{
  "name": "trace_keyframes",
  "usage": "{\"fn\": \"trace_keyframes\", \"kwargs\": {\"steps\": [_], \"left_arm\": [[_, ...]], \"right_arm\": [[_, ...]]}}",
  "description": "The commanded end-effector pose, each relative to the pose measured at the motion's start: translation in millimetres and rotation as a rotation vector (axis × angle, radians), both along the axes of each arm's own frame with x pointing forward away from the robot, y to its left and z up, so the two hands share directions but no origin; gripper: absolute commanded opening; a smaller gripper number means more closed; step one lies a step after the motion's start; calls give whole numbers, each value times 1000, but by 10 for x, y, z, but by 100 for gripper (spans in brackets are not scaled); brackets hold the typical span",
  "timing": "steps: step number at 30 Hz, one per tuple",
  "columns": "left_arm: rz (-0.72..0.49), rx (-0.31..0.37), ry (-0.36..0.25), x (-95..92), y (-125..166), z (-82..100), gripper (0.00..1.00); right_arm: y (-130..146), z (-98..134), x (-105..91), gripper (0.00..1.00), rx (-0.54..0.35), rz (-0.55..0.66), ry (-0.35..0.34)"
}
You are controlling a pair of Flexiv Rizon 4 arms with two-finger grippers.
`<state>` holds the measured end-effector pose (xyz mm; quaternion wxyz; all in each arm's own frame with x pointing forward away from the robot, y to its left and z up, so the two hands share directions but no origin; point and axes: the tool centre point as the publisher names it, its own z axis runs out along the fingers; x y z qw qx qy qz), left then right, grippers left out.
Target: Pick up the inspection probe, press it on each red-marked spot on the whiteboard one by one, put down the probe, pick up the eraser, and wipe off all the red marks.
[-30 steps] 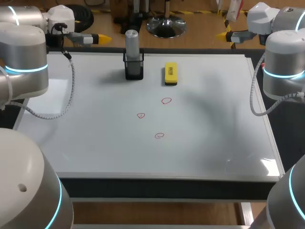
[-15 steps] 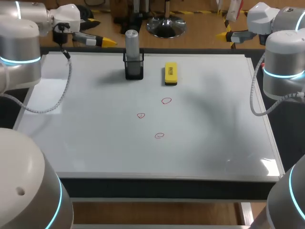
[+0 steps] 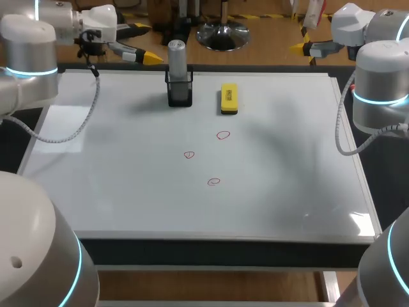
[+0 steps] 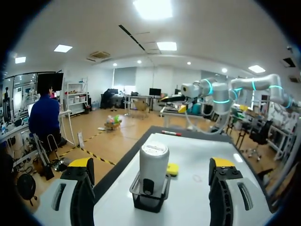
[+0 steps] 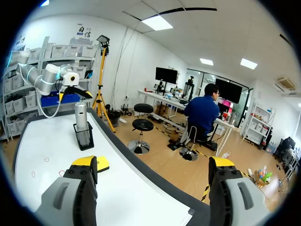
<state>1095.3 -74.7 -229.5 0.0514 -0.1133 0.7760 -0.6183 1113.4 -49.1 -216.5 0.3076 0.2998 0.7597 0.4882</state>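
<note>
My gripper will lift the silver cylinder [image 3: 177, 59], and the cylinder should come free and leave the black holder standing empty, because the holder's open rim [image 3: 179, 81] clears the cylinder's sides.
The silver inspection probe [image 3: 176, 56] stands upright in a black holder [image 3: 179, 91] at the far side of the whiteboard [image 3: 287, 192]. A yellow eraser [image 3: 229, 99] lies just right of it. Three red circles [image 3: 222, 135], [image 3: 188, 154], [image 3: 213, 181] mark the board's middle. My left gripper [image 3: 142, 43] hangs open just left of the probe, beyond the far edge. In the left wrist view the probe [image 4: 154, 162] stands ahead of the open gripper [image 4: 151, 164], apart from both fingers. My right gripper [image 3: 301, 47] is open past the far right edge, holding nothing [image 5: 153, 162].
In the right wrist view the probe [image 5: 81, 115], eraser [image 5: 102, 165] and red marks [image 5: 46, 159] lie well off to one side of the gripper. The board's raised frame [image 3: 354, 166] runs along the right side.
My left arm has swung right along the far edge, bringing its open gripper close to the probe. The right arm and everything on the board stayed put.
</note>
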Motion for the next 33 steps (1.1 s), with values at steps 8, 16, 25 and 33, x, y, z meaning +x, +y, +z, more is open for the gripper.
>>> {"fn": "trace_keyframes", "kwargs": {"steps": [8,16,25,33], "left_arm": [[-85,-21,27,127,-248,-206,100],[-123,-19,32,181,-446,-337,100],[-141,-33,40,276,-575,-512,100],[-145,-50,48,328,-720,-622,100]], "right_arm": [[-4,1,4,100,-1,1,1],[-4,1,4,100,-1,1,1],[-4,1,4,100,-1,1,1],[-4,1,4,100,-1,1,1]]}}
